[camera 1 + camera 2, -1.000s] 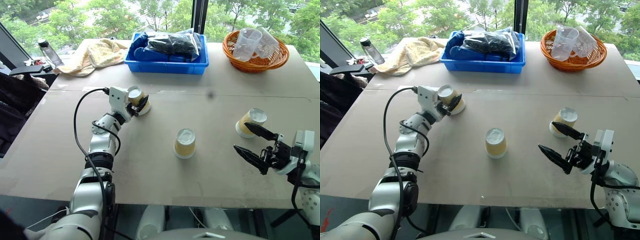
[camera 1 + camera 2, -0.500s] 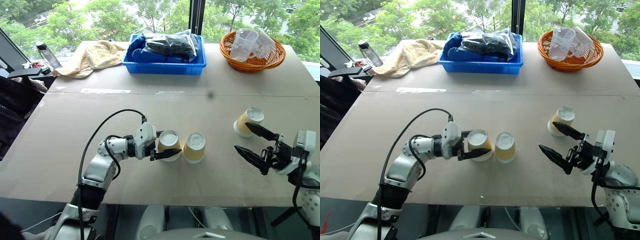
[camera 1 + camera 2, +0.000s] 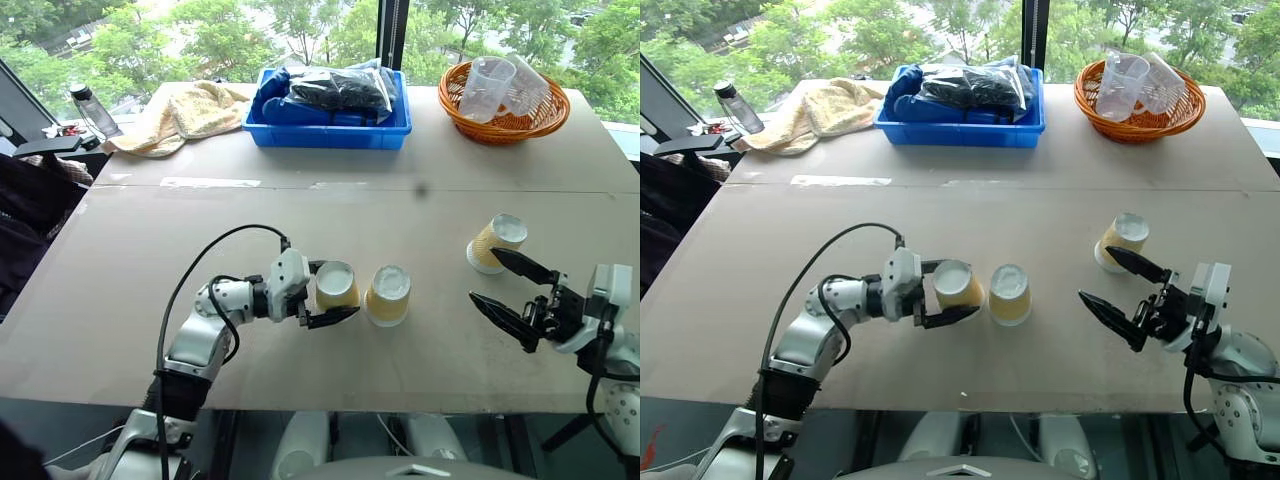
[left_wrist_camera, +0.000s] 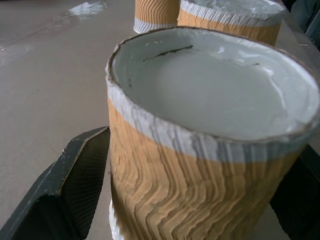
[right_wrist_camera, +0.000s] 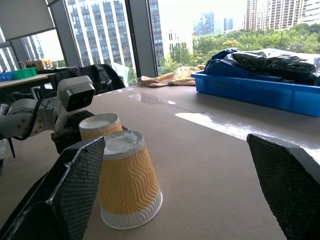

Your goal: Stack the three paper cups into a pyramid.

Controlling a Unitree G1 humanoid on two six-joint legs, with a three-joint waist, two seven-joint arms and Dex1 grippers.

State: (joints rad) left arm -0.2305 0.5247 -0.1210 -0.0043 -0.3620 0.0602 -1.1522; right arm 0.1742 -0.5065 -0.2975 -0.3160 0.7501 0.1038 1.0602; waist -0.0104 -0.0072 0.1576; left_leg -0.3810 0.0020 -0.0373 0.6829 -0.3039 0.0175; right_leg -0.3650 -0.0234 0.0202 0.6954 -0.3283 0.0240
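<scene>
The flat-topped cups near the robot's left gripper have only a narrow gap (image 3: 363, 296) between them, so the cup (image 3: 497, 243) by the right gripper will span them when the robot lowers it.
Three tan ribbed paper cups stand upside down on the brown table (image 3: 120, 250). One cup (image 3: 335, 287) sits between the fingers of my left gripper (image 3: 340, 289), which reaches in from the left; its jaws stand open, a finger (image 4: 75, 190) on either side of the cup. A second cup (image 3: 388, 295) stands close beside it on the right, not touching. The third cup (image 3: 495, 243) stands apart at the right. My right gripper (image 3: 486, 277) hovers open just in front of that third cup, holding nothing.
A blue bin (image 3: 330, 135) of dark bags stands at the back middle, and an orange basket (image 3: 500, 128) with clear measuring cups at the back right. A yellow towel (image 3: 190, 105) and a bottle (image 3: 88, 100) lie at the back left. A black cable (image 3: 200, 260) loops over my left arm.
My left arm brought a cup from the far left of the table to beside the middle cup. Since half a second ago its fingers have spread apart. The right arm kept still.
</scene>
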